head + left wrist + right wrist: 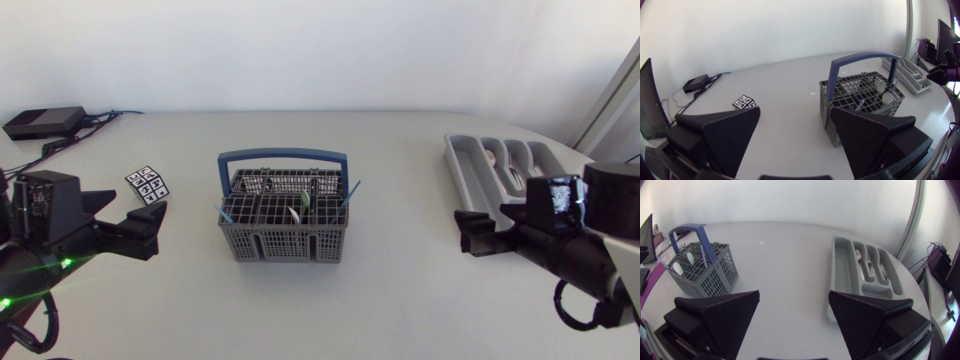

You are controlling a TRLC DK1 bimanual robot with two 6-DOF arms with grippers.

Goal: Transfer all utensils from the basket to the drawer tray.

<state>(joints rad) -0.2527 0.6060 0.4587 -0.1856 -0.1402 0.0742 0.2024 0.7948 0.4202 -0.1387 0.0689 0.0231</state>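
Note:
A long straight stem will slide out when the robot lifts, since only a short tip of the light-blue utensil (224, 213) leans out of the grid (240, 211).
A grey plastic cutlery basket (283, 232) with a blue handle (283, 157) stands mid-table. Several utensils stick up in it, among them blue-handled ones (349, 193) and a white spoon (294, 215). The grey drawer tray (470, 160) lies at the back right, with metal pieces in its slots. My left gripper (155, 228) hangs open and empty to the left of the basket, pointing at it. In the left wrist view the basket (860, 97) is ahead of the right finger of that gripper (795, 135). My right gripper (466, 231) is open and empty, in front of the tray (865, 270).
A small black-and-white patterned cube (148, 184) lies left of the basket. A black box (42, 122) with cables sits at the back left corner. Bare tabletop separates basket and tray.

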